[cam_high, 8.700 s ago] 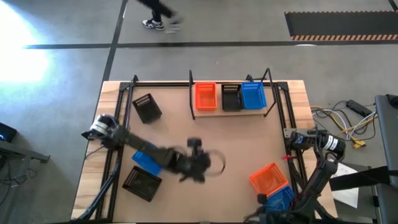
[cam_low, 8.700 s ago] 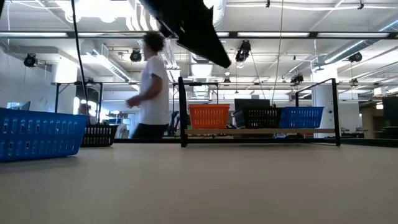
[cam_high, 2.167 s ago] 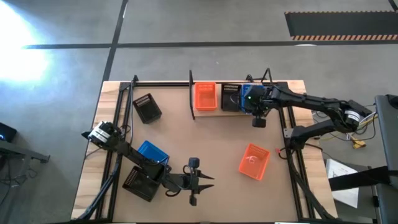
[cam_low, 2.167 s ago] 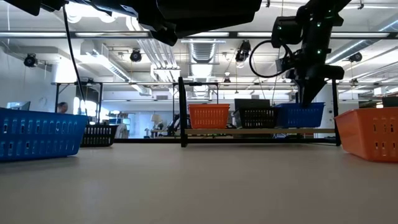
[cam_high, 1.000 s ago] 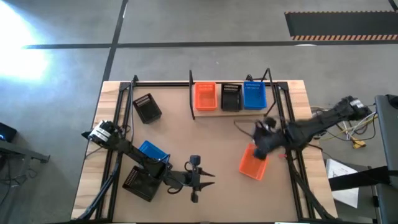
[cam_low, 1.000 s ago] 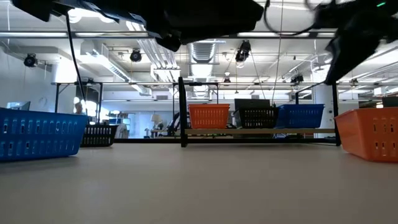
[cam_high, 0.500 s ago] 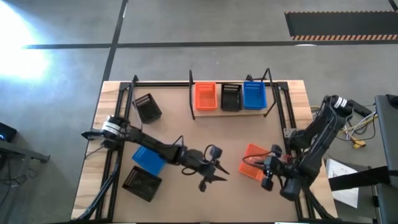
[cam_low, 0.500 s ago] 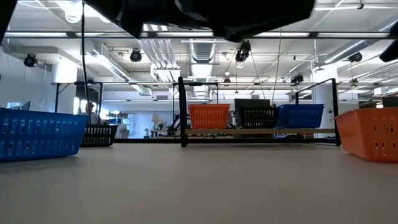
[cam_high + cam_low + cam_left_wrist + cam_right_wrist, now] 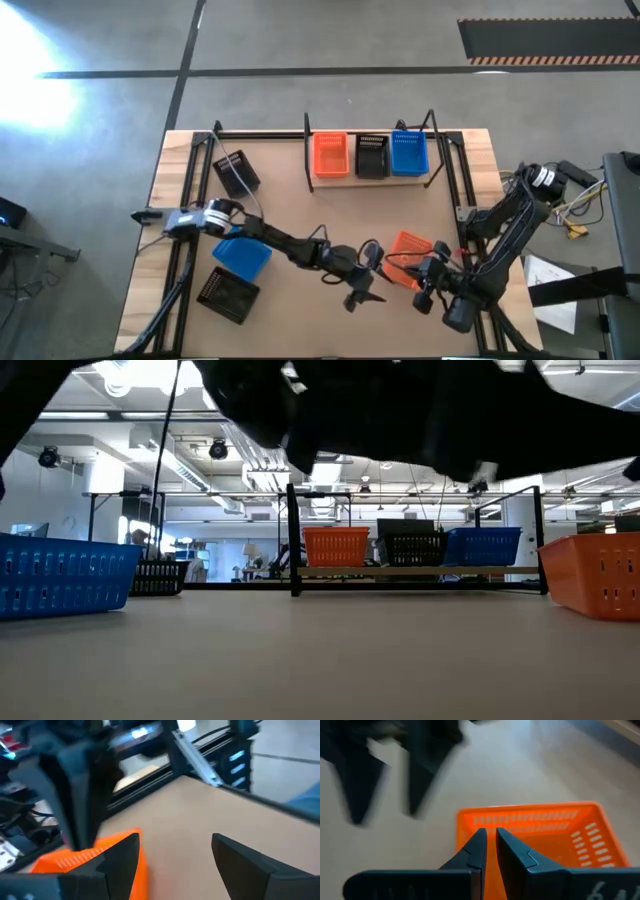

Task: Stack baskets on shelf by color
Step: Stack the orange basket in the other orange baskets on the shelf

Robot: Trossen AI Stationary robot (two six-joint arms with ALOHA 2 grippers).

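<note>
The loose orange basket point(image 9: 408, 257) will fit inside when I lower it, because the shelf's orange basket point(image 9: 331, 155) is empty and gets wider toward its rim.
An orange basket point(image 9: 404, 247) rests on its base at the table's right. My left gripper point(image 9: 368, 278) is open just left of it, its fingers level and pointing at the basket point(image 9: 90, 857). My right gripper point(image 9: 491, 832) is shut and slants down over the basket's near end point(image 9: 425, 278). On the shelf point(image 9: 370, 180) at the far edge stand an orange basket point(image 9: 330, 155), a black one point(image 9: 371, 156) and a blue one point(image 9: 408, 153). My right gripper's shut fingers point(image 9: 479, 845) slant down from the table's near right over the inside of the orange basket, close to one side wall point(image 9: 463, 832). The fingers do not grip the basket.
A blue basket point(image 9: 242, 256) and a black basket point(image 9: 226, 294) lie at the near left under my left arm. Another black basket point(image 9: 236, 172) sits at the far left. Black rails point(image 9: 455, 190) run along the table's sides. Bare tabletop lies in the middle.
My left gripper has swept from the near middle toward the table's right edge, up to the orange basket. My right gripper has come from over the basket's far side toward the near edge and down to its near end. The orange basket has stayed in place.
</note>
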